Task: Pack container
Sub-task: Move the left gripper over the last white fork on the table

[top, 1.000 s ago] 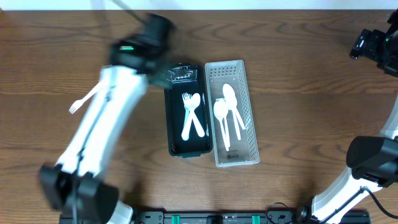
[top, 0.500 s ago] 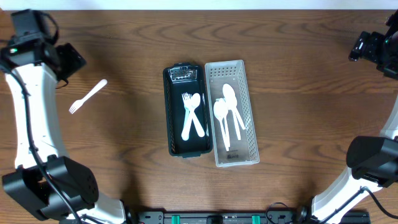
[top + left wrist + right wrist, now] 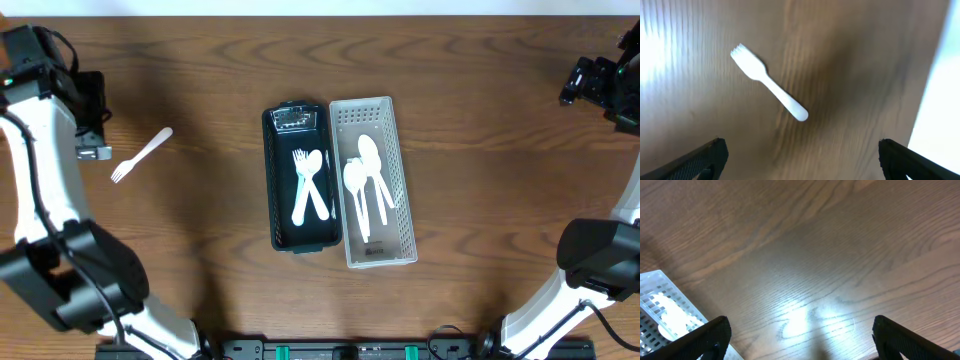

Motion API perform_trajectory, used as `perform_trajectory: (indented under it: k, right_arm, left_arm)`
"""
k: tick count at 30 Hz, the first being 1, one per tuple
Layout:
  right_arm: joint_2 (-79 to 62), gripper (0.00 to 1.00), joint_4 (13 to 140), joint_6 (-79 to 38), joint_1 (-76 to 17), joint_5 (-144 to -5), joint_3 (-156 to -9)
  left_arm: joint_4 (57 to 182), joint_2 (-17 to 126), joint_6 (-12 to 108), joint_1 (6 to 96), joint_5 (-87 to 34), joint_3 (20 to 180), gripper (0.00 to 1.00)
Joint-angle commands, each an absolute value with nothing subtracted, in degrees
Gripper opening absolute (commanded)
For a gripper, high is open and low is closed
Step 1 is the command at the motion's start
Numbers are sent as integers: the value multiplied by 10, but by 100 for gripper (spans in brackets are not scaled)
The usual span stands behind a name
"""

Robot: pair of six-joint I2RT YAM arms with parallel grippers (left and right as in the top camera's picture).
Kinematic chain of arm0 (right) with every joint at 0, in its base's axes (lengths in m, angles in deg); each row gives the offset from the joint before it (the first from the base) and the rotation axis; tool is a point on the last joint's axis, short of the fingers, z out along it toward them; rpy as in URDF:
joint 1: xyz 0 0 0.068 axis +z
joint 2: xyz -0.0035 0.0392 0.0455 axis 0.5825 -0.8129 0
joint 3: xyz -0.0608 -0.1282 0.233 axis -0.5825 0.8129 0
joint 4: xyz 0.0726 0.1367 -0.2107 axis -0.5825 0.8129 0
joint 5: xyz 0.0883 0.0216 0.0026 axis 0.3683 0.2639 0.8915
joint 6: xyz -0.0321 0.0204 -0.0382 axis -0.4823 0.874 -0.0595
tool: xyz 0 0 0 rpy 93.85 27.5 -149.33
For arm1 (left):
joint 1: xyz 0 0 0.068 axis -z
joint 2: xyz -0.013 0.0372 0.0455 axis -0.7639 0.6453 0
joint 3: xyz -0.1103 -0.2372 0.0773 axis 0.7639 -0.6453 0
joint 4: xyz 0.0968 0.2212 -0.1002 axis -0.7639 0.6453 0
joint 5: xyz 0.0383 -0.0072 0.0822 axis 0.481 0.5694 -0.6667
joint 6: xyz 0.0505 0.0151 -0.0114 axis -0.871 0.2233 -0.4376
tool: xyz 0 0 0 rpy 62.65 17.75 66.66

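The white fork (image 3: 766,80) is at an angle to the open fingers of my left gripper. Next, I turn my left gripper to line up with the fork and lower it over the fork's tines (image 3: 121,171).
A black container (image 3: 303,180) stands at the table's middle with a white fork and spoon (image 3: 308,184) inside. Beside it on the right is a white perforated tray (image 3: 373,182) holding several white spoons (image 3: 366,178); its corner shows in the right wrist view (image 3: 665,312). A loose white fork (image 3: 140,155) lies on the wood at the left, also in the left wrist view (image 3: 768,82). My left gripper (image 3: 92,118) hangs open just left of that fork, nothing between its fingers (image 3: 702,159). My right gripper (image 3: 590,82) is open at the far right, apart from everything.
Dark wood table (image 3: 480,150) all around. Its far edge runs close behind both grippers, showing pale at the right of the left wrist view (image 3: 940,90). The arm bases stand at the near edge, left and right.
The left arm swung away from the black container to the far left, now beside the loose fork, jaws opened wide. The right arm barely moved.
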State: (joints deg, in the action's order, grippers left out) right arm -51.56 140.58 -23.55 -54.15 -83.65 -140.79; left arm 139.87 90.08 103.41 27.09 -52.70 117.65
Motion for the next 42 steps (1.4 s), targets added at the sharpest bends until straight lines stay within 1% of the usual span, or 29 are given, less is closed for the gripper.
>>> perform_trajectory:
  k: [1,3,7,9,11,12,15,18,21,23,26,28,31,34,42]
  right_arm:
    - [-512,94,1408,-225,-544,-830,-1406]
    - [-512,94,1408,-225,-544,-830,-1406]
    - [-512,94,1408,-225,-544,-830,-1406]
    - [-512,94,1408,-225,-544,-830,-1406]
    - [-512,94,1408,-225,-544,-830,-1406]
    - [-512,94,1408,-225,-544,-830,-1406]
    - [-512,94,1408,-225,-544,-830,-1406]
    - [-512,94,1408,-225,-544,-830,-1406]
    - [-512,94,1408,-225,-544,-830,-1406]
    - [-512,94,1407,-225,-544,-830,-1406]
    - [-512,94,1404,-225,-544,-830,-1406]
    - [-512,94,1403,-225,-544,-831,-1406]
    - [-512,94,1399,-225,-544,-830,-1406]
    - [-512,94,1399,-225,-544,-830,-1406]
    - [-512,94,1402,-225,-544,-830,-1406]
  left_arm:
    - [1397,957,1205,269,-512,1174,96]
    - [1382,982,1218,265,-502,1174,94]
    - [1363,1013,1218,256,-499,1174,94]
    - [1357,1024,1220,254,-496,1174,96]
    - [1363,1029,1234,250,-483,1174,100]
    - [1365,1029,1242,247,-472,1174,98]
    - [1364,1028,1252,240,-443,1178,98]
    - [1369,1028,1234,237,-412,1183,98]
    - [1389,1028,1197,237,-400,1198,98]
    - [1403,1028,1149,237,-402,1222,98]
    - [1447,1028,1090,238,-452,1276,98]
    - [1483,1028,1077,238,-465,1315,98]
    - [1506,1028,1084,235,-427,1365,98]
    - [1540,1028,1116,235,-420,1407,98]
    - [1604,1058,1172,232,-425,1412,98]
